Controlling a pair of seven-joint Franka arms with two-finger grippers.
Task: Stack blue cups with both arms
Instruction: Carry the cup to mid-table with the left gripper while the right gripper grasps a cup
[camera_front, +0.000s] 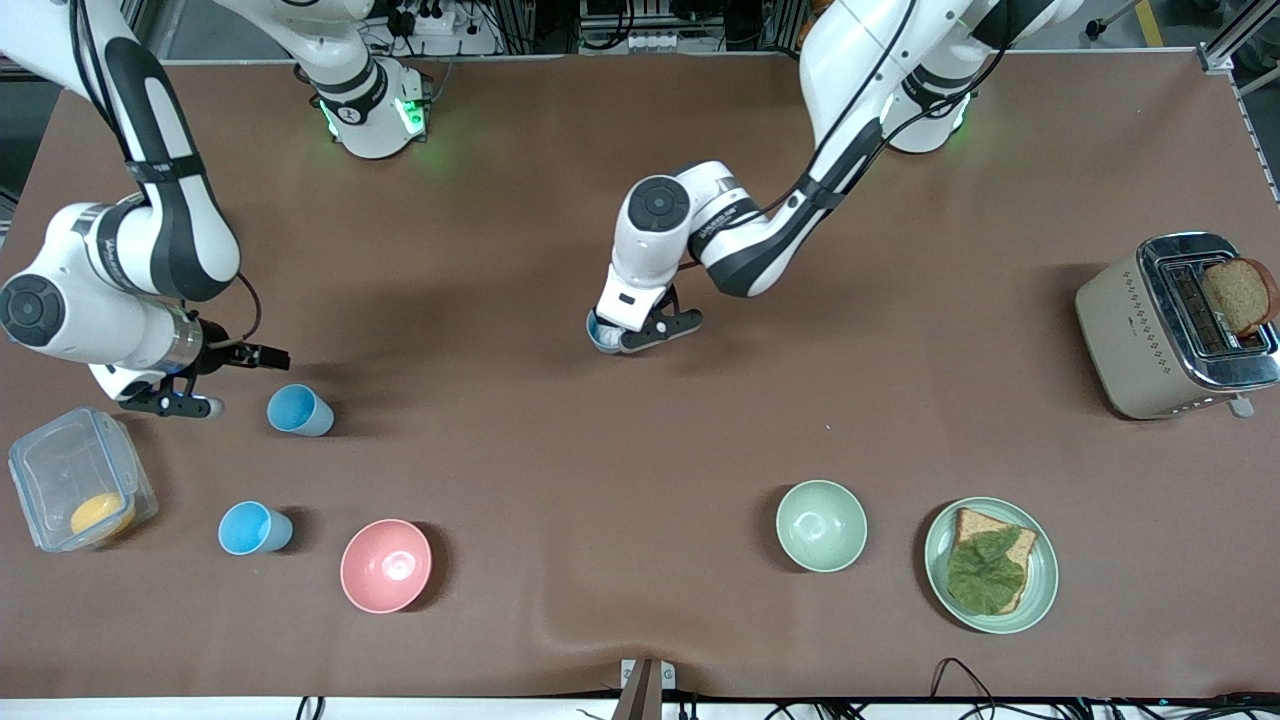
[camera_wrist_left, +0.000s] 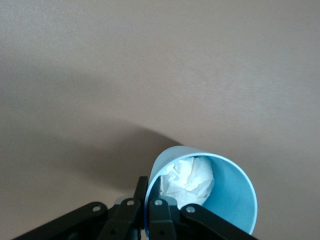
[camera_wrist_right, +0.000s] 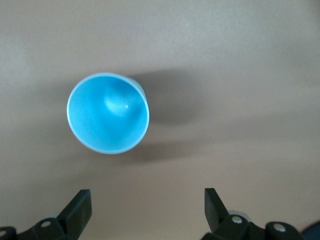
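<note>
The light-blue cup (camera_front: 299, 410) near the robot's right gripper gets narrower toward its base (camera_front: 325, 420), so this cup will fit partway inside the paper-filled cup when the robot lowers it.
Three light-blue cups show. One cup (camera_front: 300, 410) stands near the right arm's end of the table and also shows in the right wrist view (camera_wrist_right: 107, 114). My right gripper (camera_front: 247, 382) is open and empty beside it, a short way off, with its jaws (camera_wrist_right: 147, 197) wide apart. A second cup (camera_front: 255, 528) stands nearer the front camera. My left gripper (camera_front: 640, 335) is shut on the rim of a third cup (camera_front: 603, 333) low over the table's middle. One finger is inside this cup (camera_wrist_left: 220, 195) and one outside. Crumpled white paper (camera_wrist_left: 187, 180) lies in it.
A pink bowl (camera_front: 386, 565) sits beside the second cup. A clear container (camera_front: 80, 490) holds something orange. A pale green bowl (camera_front: 821, 525), a green plate (camera_front: 1040, 590) with bread and lettuce, and a toaster (camera_front: 1140, 330) holding a slice stand toward the left arm's end.
</note>
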